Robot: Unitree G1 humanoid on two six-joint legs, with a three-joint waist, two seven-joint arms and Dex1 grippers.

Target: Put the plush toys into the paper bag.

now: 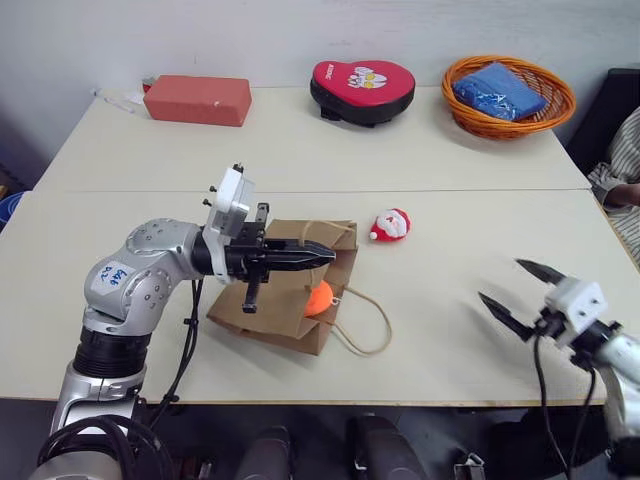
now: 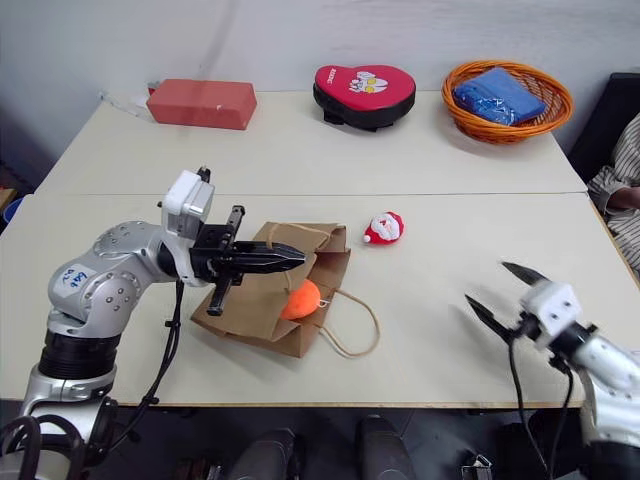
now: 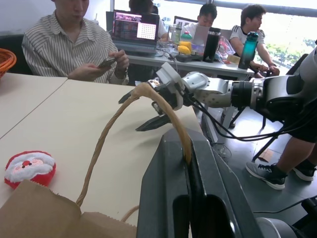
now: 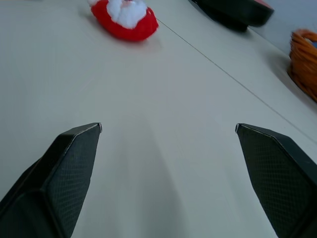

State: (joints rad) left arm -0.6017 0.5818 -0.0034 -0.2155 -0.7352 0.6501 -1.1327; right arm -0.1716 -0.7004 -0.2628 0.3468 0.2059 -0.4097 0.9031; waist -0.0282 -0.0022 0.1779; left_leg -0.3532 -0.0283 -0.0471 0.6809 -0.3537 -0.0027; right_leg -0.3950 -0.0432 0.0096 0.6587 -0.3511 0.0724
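The orange plush toy (image 1: 319, 298) is in the opening of the bag. I expect the Santa plush toy (image 1: 391, 225) to stick out next to it when I push Santa in.
The brown paper bag (image 1: 268, 312) lies on its side on the near table, mouth toward the right. My left gripper (image 1: 326, 254) is shut on one tan cord handle (image 3: 106, 136), holding it up above the mouth. An orange plush toy (image 1: 318, 297) sits in the bag's mouth. The other handle (image 1: 368, 330) lies flat on the table. A red-and-white Santa plush toy (image 1: 390, 225) rests on the table just beyond the bag, to its right. My right gripper (image 1: 520, 288) hangs open far to the right near the front edge, empty, its fingers pointing toward the Santa (image 4: 125, 17).
Along the back of the far table stand a red block (image 1: 197, 99), a red heart-shaped pad (image 1: 362, 88) and an orange wicker basket (image 1: 509, 95) holding something blue. A person in a striped shirt (image 3: 67, 44) sits past the table's right edge.
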